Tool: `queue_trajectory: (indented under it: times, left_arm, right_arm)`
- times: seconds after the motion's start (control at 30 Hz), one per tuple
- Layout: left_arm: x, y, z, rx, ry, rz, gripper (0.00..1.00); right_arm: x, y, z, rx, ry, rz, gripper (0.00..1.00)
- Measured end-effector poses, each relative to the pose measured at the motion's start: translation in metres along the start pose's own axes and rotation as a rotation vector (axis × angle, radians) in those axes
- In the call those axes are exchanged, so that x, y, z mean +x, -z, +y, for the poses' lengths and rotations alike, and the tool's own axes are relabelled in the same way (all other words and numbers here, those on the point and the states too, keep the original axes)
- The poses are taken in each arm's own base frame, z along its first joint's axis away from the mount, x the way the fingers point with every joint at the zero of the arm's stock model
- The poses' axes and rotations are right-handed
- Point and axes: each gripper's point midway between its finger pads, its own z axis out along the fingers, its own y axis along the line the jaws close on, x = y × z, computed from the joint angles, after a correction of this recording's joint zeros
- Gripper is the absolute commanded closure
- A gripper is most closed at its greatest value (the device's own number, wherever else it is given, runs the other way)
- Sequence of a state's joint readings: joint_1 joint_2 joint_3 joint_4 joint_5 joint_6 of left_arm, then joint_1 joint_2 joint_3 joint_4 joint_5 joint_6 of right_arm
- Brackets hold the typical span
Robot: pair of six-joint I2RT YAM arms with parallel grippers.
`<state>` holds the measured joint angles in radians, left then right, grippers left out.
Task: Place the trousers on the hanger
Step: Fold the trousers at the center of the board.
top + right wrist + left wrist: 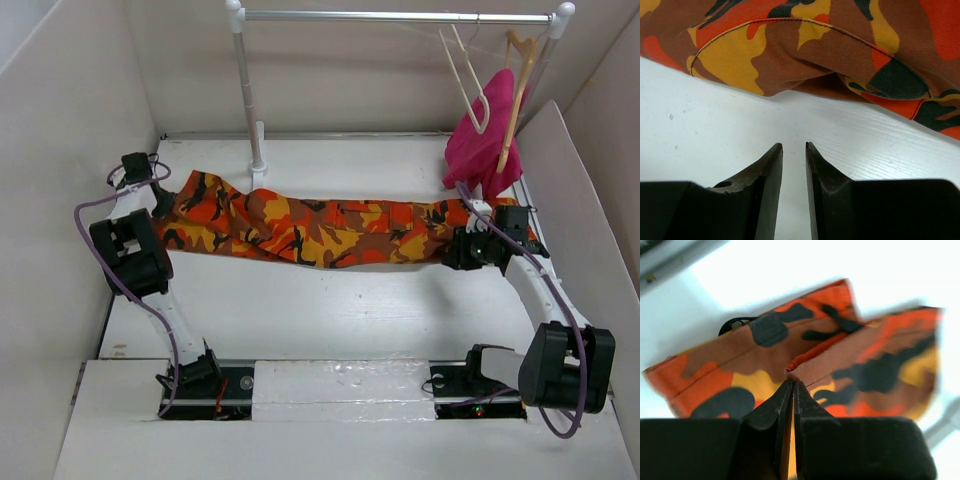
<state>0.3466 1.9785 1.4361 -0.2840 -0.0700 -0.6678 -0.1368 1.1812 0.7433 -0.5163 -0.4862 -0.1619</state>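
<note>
The upper trouser leg's end (816, 354) lies crooked from the lower leg's corner (656, 374), so next my left gripper lays it there, then takes both legs' side edge.
The camouflage trousers (320, 230) lie stretched flat across the table from left to right. My left gripper (165, 203) is at their left end, shut on a fold of the cloth (805, 365). The dark drawstring (832, 326) shows just beyond in the left wrist view. My right gripper (452, 254) sits low at the trousers' right end, its jaws a narrow gap apart with nothing between them. In the right wrist view (794, 145) it is over bare table, just short of the cloth edge (805, 75). The pale cream hanger (466, 78) hangs on the rail.
A metal rail (400, 16) on a white post (250, 100) spans the back. A darker tan wooden hanger (520, 85) carrying a magenta-pink garment (485, 135) hangs beside the cream one, just behind my right gripper. Walls close in the table on the left, back and right.
</note>
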Motion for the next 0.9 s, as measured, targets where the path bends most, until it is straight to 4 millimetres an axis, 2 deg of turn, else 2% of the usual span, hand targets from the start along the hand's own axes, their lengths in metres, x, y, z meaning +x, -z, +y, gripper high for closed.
queue_trajectory:
  times: [0.17, 0.23, 0.3, 0.37, 0.43, 0.57, 0.67, 0.7, 0.73, 0.77, 0.8, 0.83, 0.9]
  left_arm:
    - [-0.03, 0.061, -0.011, 0.072, 0.016, -0.132, 1.0]
    - [-0.041, 0.088, -0.01, 0.091, 0.023, -0.2, 1.0]
    - [-0.05, 0.104, -0.005, 0.094, 0.033, -0.246, 1.0]
    - [-0.053, 0.102, 0.007, 0.061, 0.042, -0.269, 1.0]
    - [-0.048, 0.087, 0.024, 0.001, 0.046, -0.255, 1.0]
    - [-0.015, 0.044, 0.064, -0.151, 0.032, -0.167, 1.0]
    - [0.009, 0.028, 0.09, -0.23, 0.032, -0.105, 1.0]
    - [0.012, 0.027, 0.095, -0.243, 0.035, -0.096, 0.94]
    - [0.014, 0.027, 0.099, -0.254, 0.04, -0.091, 0.81]
    - [0.012, 0.027, 0.103, -0.263, 0.047, -0.091, 0.67]
    - [0.01, 0.027, 0.106, -0.269, 0.056, -0.096, 0.46]
    - [0.007, 0.028, 0.11, -0.279, 0.06, -0.099, 0.36]
    - [0.005, 0.029, 0.114, -0.291, 0.073, -0.101, 0.24]
  right_arm:
    - [0.001, 0.0, 0.0, -0.002, 0.012, 0.002, 0.69]
    - [0.001, -0.001, 0.001, -0.006, 0.024, 0.003, 0.69]
    - [0.001, -0.001, 0.002, -0.012, 0.028, 0.004, 0.69]
    - [0.001, -0.001, 0.003, -0.021, 0.028, 0.005, 0.69]
    - [0.001, -0.002, 0.004, -0.027, 0.027, 0.006, 0.69]
    - [0.003, 0.0, 0.006, -0.034, 0.022, 0.016, 0.68]
    - [0.001, 0.003, 0.007, -0.035, 0.021, 0.023, 0.67]
    - [0.0, 0.004, 0.008, -0.034, 0.022, 0.024, 0.67]
    - [0.0, 0.005, 0.008, -0.032, 0.023, 0.025, 0.66]
    - [-0.001, 0.006, 0.007, -0.026, 0.023, 0.023, 0.6]
    - [-0.002, 0.008, 0.006, -0.023, 0.02, 0.022, 0.55]
    - [-0.002, 0.009, 0.005, -0.019, 0.014, 0.022, 0.52]
    - [-0.002, 0.011, 0.0, -0.007, -0.011, 0.017, 0.44]
